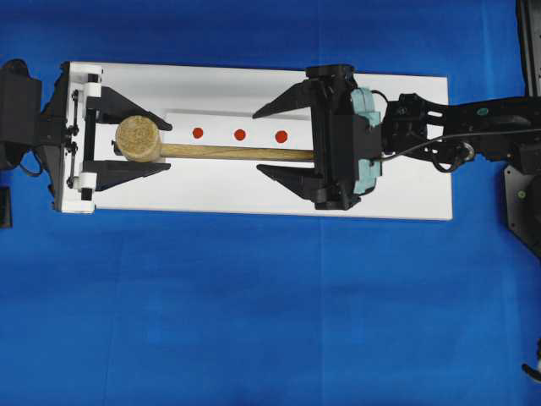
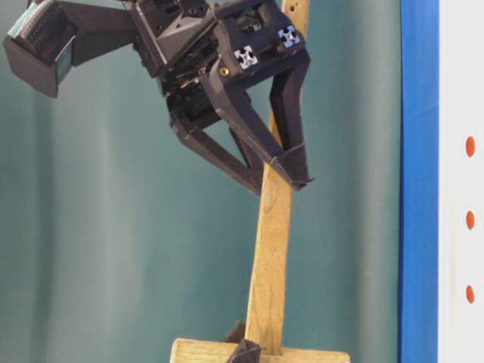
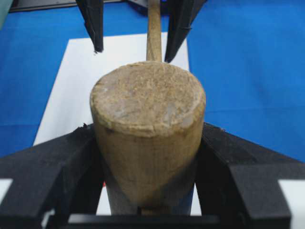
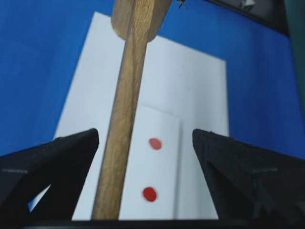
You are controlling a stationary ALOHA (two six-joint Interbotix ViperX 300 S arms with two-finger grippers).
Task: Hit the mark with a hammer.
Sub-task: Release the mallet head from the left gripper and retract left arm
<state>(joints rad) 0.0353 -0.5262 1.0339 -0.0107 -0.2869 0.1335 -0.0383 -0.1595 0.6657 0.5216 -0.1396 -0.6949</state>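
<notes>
My right gripper needs to square (image 1: pixel 287 155) itself to the hammer's handle and close before my left gripper lets go of the hammer's head, because the handle slants off-centre (image 4: pixel 116 157) through my open right gripper.
The hammer lies level over the white board (image 1: pixel 406 186), its thick wooden head (image 1: pixel 138 138) at the left and its handle (image 1: pixel 237 153) running right. My left gripper (image 1: pixel 169 145) is shut on the head (image 3: pixel 147 124), with a black finger pressed to each side. My right gripper (image 1: pixel 256 141) stands open around the far part of the handle (image 4: pixel 119 143), which passes near its left finger without a grip. Three red dots sit on a white strip (image 1: pixel 220 123) just behind the handle. The mark (image 1: pixel 281 136) is the rightmost dot, between the right gripper's fingers.
Blue cloth (image 1: pixel 254 321) surrounds the board on all sides. The right arm (image 1: pixel 473 127) reaches in from the right edge. The table-level view shows the right gripper (image 2: pixel 280 178) at the raised handle (image 2: pixel 271 265) and the dots (image 2: pixel 470 220) at its right border.
</notes>
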